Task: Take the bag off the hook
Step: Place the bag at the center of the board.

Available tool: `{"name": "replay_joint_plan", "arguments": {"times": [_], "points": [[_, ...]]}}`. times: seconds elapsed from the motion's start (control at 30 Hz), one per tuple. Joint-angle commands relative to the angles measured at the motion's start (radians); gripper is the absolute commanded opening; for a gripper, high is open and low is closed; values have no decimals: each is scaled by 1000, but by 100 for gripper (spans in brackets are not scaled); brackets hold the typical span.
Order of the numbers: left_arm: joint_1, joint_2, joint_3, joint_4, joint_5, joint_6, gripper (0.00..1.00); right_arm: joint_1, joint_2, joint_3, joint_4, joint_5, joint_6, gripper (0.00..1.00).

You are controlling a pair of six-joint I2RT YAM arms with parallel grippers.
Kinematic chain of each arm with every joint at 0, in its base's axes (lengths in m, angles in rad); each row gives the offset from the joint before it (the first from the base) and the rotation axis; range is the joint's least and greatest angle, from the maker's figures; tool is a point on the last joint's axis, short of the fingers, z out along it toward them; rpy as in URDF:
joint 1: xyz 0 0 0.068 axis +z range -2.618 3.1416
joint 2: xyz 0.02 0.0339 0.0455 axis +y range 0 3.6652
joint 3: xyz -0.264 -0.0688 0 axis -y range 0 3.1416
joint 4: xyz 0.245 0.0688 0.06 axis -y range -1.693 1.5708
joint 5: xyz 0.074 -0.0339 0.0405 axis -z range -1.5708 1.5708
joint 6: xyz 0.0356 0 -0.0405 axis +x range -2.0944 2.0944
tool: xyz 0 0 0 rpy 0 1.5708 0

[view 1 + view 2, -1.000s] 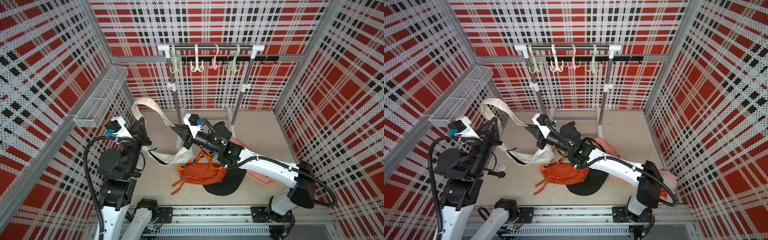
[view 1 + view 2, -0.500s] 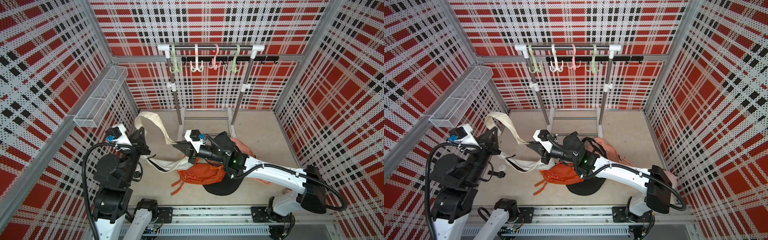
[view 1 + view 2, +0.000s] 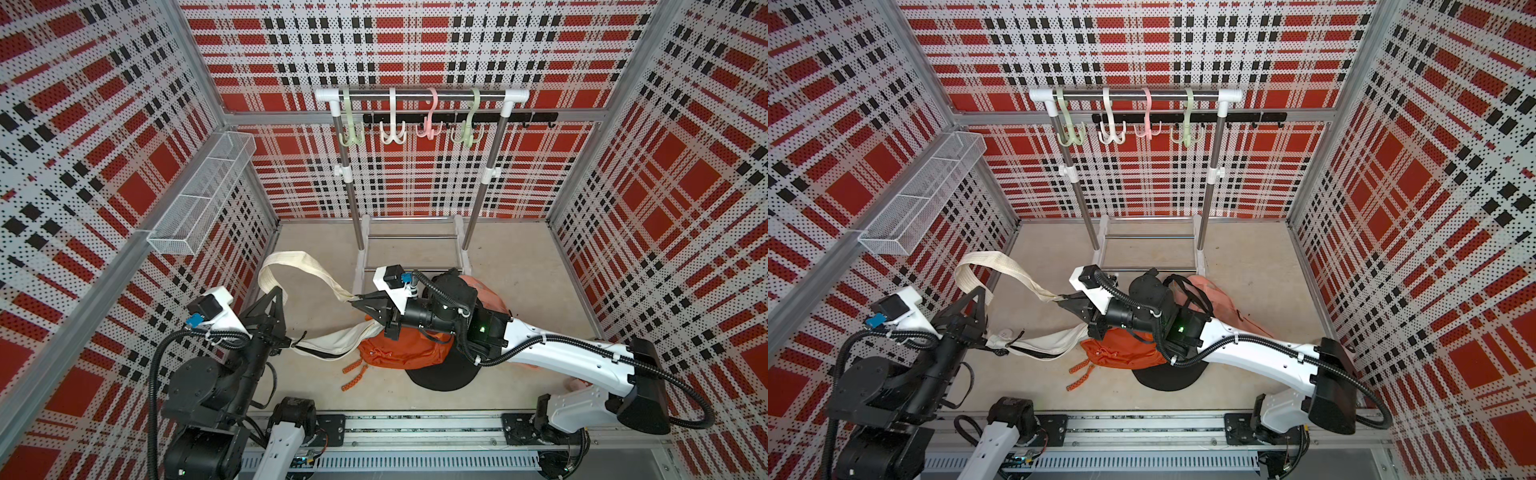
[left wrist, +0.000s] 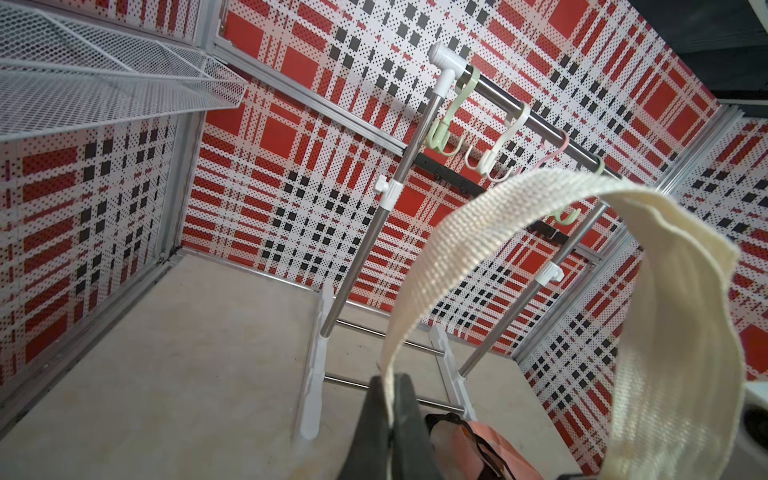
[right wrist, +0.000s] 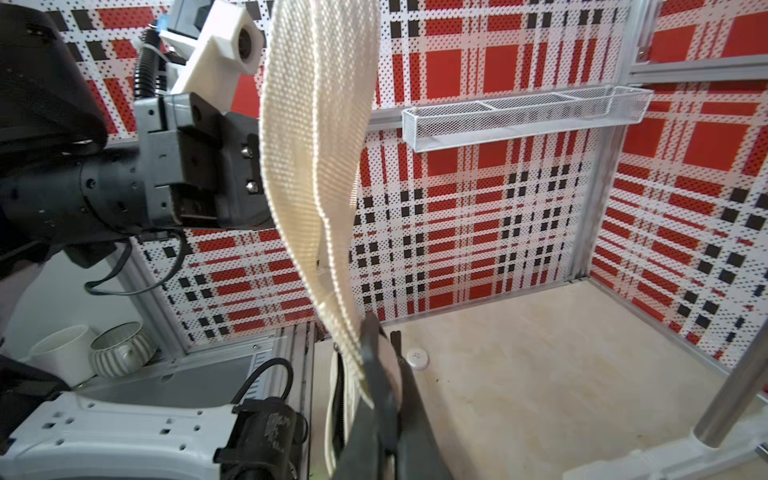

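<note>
I can see the cream bag's body (image 3: 336,343) sagging in a bunch beside the orange bag. My grippers should therefore pull its strap (image 3: 301,260) toward the rack and lay the cream bag flat before letting go of it.
The cream bag (image 3: 340,338) (image 3: 1050,340) hangs low between my two arms, off the rack, its body sagging beside an orange bag. Its wide woven strap (image 3: 291,266) (image 3: 992,266) arches up between the grippers. My left gripper (image 3: 277,291) (image 3: 980,291) (image 4: 390,382) is shut on one end of the strap (image 4: 519,208). My right gripper (image 3: 355,298) (image 3: 1061,298) (image 5: 372,332) is shut on the other end of the strap (image 5: 316,124), near the bag's zip. The nearest hook (image 3: 351,120) (image 3: 1069,124), pale green, hangs bare on the rail, like the others.
The clothes rack (image 3: 419,94) stands at the back with several hooks. An orange bag (image 3: 399,353), a black cap (image 3: 440,374) and a salmon bag (image 3: 482,291) lie under my right arm. A wire basket (image 3: 199,195) is fixed to the left wall.
Both arms have come down and toward the front with the strap held. The strap loop and the bag's body now sit lower, nearer the floor.
</note>
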Motion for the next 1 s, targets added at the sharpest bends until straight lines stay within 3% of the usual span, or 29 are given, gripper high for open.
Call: {"name": "replay_joint_plan", "arguments": {"times": [0.0, 0.3, 0.43, 0.53, 0.7, 0.97], "points": [[4, -7, 48, -59, -86, -47, 0, 25, -52, -1, -38, 7, 23, 0], [4, 94, 264, -81, -297, 17, 0, 32, -89, 67, -47, 24, 10, 0], [3, 145, 308, -92, -309, 45, 0, 33, -79, 68, -62, 20, 13, 0], [3, 141, 249, -92, -300, 30, 0, 32, -51, 53, -59, 36, 27, 0], [-16, 108, 116, -74, -400, -21, 0, 32, 52, 62, -56, 40, 35, 0], [-68, 15, -223, 126, -558, -177, 0, -13, 245, 80, 19, 52, 48, 0]]}}
